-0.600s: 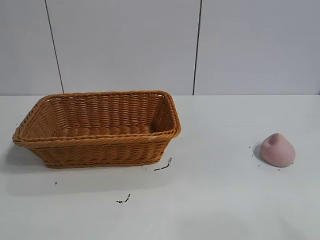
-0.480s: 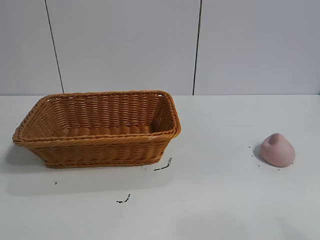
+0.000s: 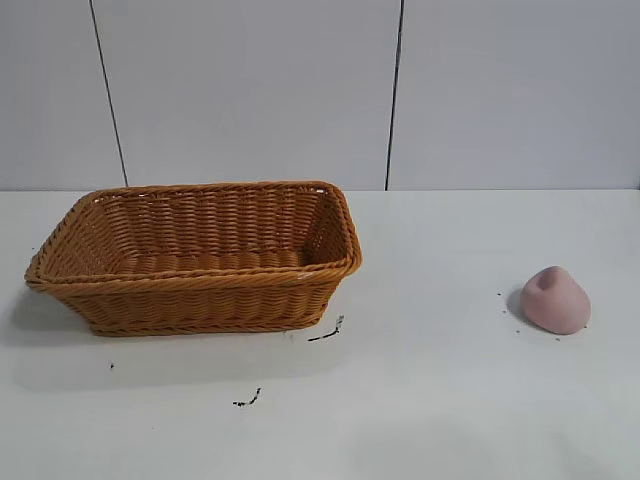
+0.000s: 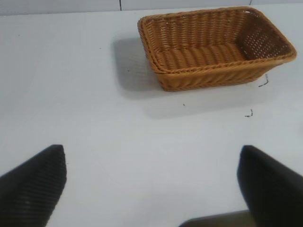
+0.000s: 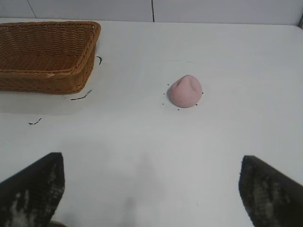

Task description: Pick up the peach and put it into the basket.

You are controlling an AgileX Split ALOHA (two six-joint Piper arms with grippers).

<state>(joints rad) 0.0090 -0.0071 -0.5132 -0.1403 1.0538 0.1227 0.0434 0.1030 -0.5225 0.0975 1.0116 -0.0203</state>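
Observation:
The peach sits well away from the basket (image 3: 345, 262), so I should keep moving my right gripper toward it, fingers open, until they are around the peach's sides (image 3: 556, 302).
The peach (image 3: 556, 300) is a dusty-pink lump that sits on the white table at the right. It also shows in the right wrist view (image 5: 185, 91). The orange-brown wicker basket (image 3: 200, 290) stands at the left, empty, and shows in the left wrist view (image 4: 215, 75) and the right wrist view (image 5: 45, 78). My right gripper (image 5: 151, 189) is open and empty, well short of the peach. My left gripper (image 4: 151, 187) is open and empty over bare table, apart from the basket. Neither arm shows in the exterior view.
Small black marks lie on the white table (image 3: 420, 400) in front of the basket (image 3: 326, 333). A grey panelled wall (image 3: 250, 90) stands behind the table.

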